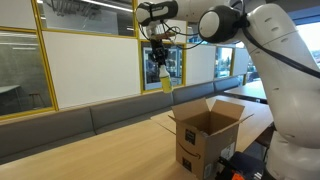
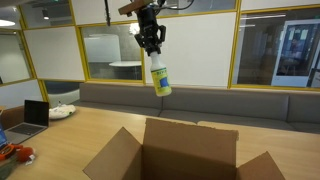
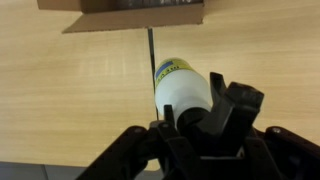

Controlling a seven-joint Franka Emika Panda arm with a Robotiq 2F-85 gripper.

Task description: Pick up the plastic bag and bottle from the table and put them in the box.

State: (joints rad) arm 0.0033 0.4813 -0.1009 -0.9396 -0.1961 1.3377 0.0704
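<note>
The white bottle (image 2: 161,78) is hanging higher than the cardboard box's open flaps. My gripper should go on moving it over and down until its base is inside the box (image 2: 189,152).
My gripper (image 2: 152,47) is shut on the top of a white bottle with a yellow-green label (image 2: 160,77) and holds it hanging high above the table. The gripper (image 1: 160,62) and bottle (image 1: 166,84) show in both exterior views, up and to the side of the open cardboard box (image 1: 205,135), whose flaps stand open (image 2: 190,150). In the wrist view the bottle (image 3: 182,88) sits between the black fingers (image 3: 195,115), and the box edge (image 3: 120,12) lies at the top. A white object (image 2: 62,112) lies on the table's far left.
A wooden table (image 1: 100,150) carries the box. A grey bench (image 2: 250,103) and glass partitions with yellow frames (image 2: 235,45) run behind. A laptop (image 2: 32,115) and an orange object (image 2: 15,153) sit on the table at the left.
</note>
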